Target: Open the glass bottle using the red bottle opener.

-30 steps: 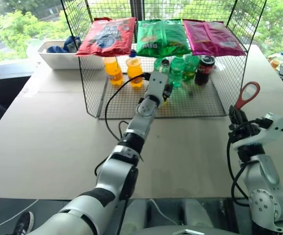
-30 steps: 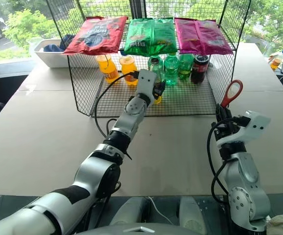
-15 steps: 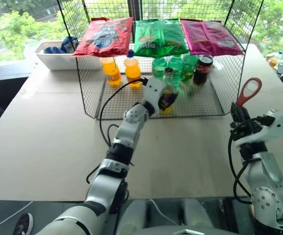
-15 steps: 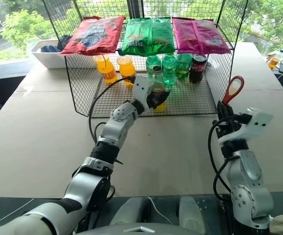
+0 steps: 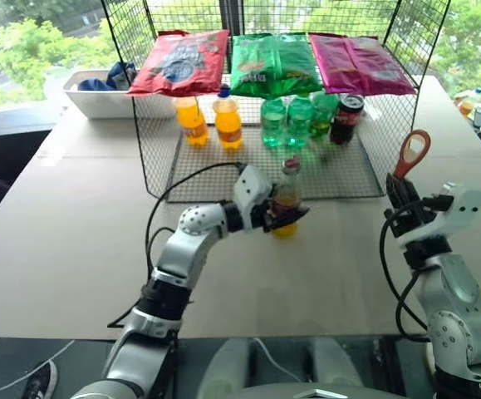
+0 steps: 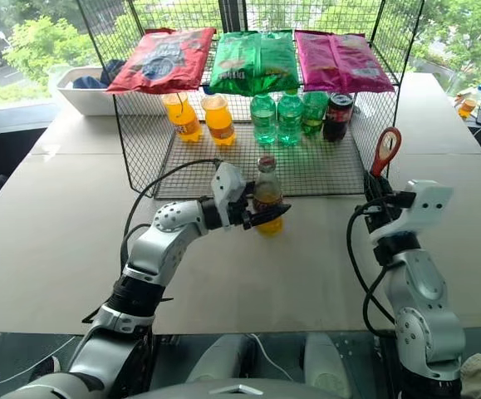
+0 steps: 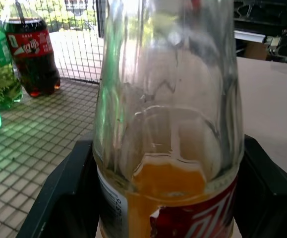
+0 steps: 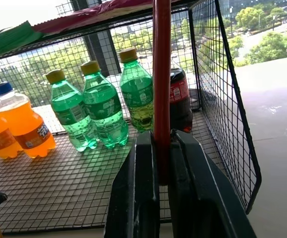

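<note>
My left gripper sits at the glass bottle's red label, far below its cap, so I should regrip higher on the bottle's neck before bringing the opener.
The glass bottle stands upright over the table just in front of the wire rack, with yellow-orange drink and a red label at its middle. My left gripper is shut on its lower body from the left, and its black fingers flank the label in the left wrist view. I cannot tell whether the bottle's base touches the table. At the right, my right gripper is shut on the handle of the red bottle opener. The opener stands upright with its oval loop on top.
The wire rack at the back holds orange bottles, green bottles and a dark cola bottle, with chip bags on top. A white bin sits back left. A black cable loops along my left arm.
My left gripper has drawn the glass bottle back out of the rack onto the table side, with its wrist turned to the right. The right gripper with the opener stayed in place.
</note>
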Robot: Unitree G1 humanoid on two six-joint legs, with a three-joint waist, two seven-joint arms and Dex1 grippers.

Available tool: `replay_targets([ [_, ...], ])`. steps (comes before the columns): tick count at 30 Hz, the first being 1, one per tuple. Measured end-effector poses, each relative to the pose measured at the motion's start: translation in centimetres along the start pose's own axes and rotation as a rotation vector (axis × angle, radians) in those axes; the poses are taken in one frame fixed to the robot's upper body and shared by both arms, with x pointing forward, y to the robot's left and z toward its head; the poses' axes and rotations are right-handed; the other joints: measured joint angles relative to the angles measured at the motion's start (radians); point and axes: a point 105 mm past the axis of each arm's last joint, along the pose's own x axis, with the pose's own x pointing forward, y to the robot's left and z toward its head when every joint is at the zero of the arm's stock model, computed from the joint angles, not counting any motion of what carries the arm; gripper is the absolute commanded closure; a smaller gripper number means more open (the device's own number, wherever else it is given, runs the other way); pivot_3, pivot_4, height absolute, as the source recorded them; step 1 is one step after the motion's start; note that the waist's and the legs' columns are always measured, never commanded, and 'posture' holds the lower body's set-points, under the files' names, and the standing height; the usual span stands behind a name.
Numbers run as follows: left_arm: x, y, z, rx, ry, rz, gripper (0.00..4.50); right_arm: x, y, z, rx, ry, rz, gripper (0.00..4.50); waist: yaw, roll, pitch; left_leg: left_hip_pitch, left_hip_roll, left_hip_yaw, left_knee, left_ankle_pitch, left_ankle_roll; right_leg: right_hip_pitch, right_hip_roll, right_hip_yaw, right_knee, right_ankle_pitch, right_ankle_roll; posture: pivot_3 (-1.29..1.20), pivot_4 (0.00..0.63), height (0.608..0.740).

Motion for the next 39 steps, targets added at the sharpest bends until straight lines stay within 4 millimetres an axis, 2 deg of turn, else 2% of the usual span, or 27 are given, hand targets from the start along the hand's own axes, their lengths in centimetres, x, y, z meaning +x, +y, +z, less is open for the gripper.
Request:
replay_targets([
  [5, 0.4, 0.1, -0.2, 0.007, -0.017, 0.055, 1.82, 0.1, 0.1, 0.1, -0.006, -0.004, 0.006, 4.50, -0.001, 0.000, 0.000, 0.000, 0.000, 0.000, 0.000, 0.000, 0.000, 0.000, 0.000, 0.000, 0.000, 0.000, 0.000, 0.00, 0.150, 0.740],
  [6, 0.5, 0.2, -0.2, 0.007, -0.021, 0.065, 0.76, 0.1, 0.1, 0.1, -0.006, -0.004, 0.006, 4.50, -0.001, 0.000, 0.000, 0.000, 0.000, 0.000, 0.000, 0.000, 0.000, 0.000, 0.000, 0.000, 0.000, 0.000, 0.000, 0.00, 0.150, 0.740],
  [8, 0.5, 0.3, -0.1, 0.007, -0.026, 0.081, 0.02, 0.1, 0.1, 0.1, -0.006, -0.004, 0.006, 4.50, -0.001, 0.000, 0.000, 0.000, 0.000, 0.000, 0.000, 0.000, 0.000, 0.000, 0.000, 0.000, 0.000, 0.000, 0.000, 0.00, 0.150, 0.740],
  [16, 0.2, 0.2, 0.4, -0.006, -0.054, 0.099, 0.02, 0.2, 0.5, -0.1, -0.015, 0.005, 0.025, 4.50, -0.002, 0.000, 0.000, 0.000, 0.000, 0.000, 0.000, 0.000, 0.000, 0.000, 0.000, 0.000, 0.000, 0.000, 0.000, 0.00, 0.150, 0.740],
  [20, -0.2, 0.4, 2.3, 0.028, -0.143, 0.129, 0.02, 0.3, 1.0, -0.2, -0.024, 0.009, 0.053, 4.50, -0.002, 0.000, 0.000, 0.000, 0.000, 0.000, 0.000, 0.000, 0.000, 0.000, 0.000, 0.000, 0.000, 0.000, 0.000, 0.00, 0.150, 0.740],
  [24, -0.4, -0.9, 4.0, 0.021, -0.225, 0.077, 0.02, 0.4, 1.4, -0.3, -0.029, 0.011, 0.069, 4.50, -0.002, 0.000, 0.000, 0.000, 0.000, 0.000, 0.000, 0.000, 0.000, 0.000, 0.000, 0.000, -0.001, 0.000, 0.000, 0.00, 0.150, 0.740],
  [29, -0.6, -1.1, 3.6, -0.039, -0.223, 0.081, 0.02, 0.6, 1.5, -0.2, -0.034, 0.011, 0.085, 4.50, -0.002, 0.000, 0.000, 0.000, 0.000, 0.000, 0.000, 0.000, 0.000, 0.000, 0.000, 0.000, 0.000, 0.000, 0.000, 0.00, 0.150, 0.740],
  [39, -0.9, -1.2, 3.2, -0.046, -0.197, 0.081, 0.02, 0.9, 1.7, -0.6, -0.031, 0.027, 0.104, 4.50, -0.002, 0.000, 0.000, 0.000, 0.000, 0.000, 0.000, 0.000, 0.000, 0.001, 0.000, 0.000, 0.000, 0.000, 0.000, 0.00, 0.150, 0.740],
])
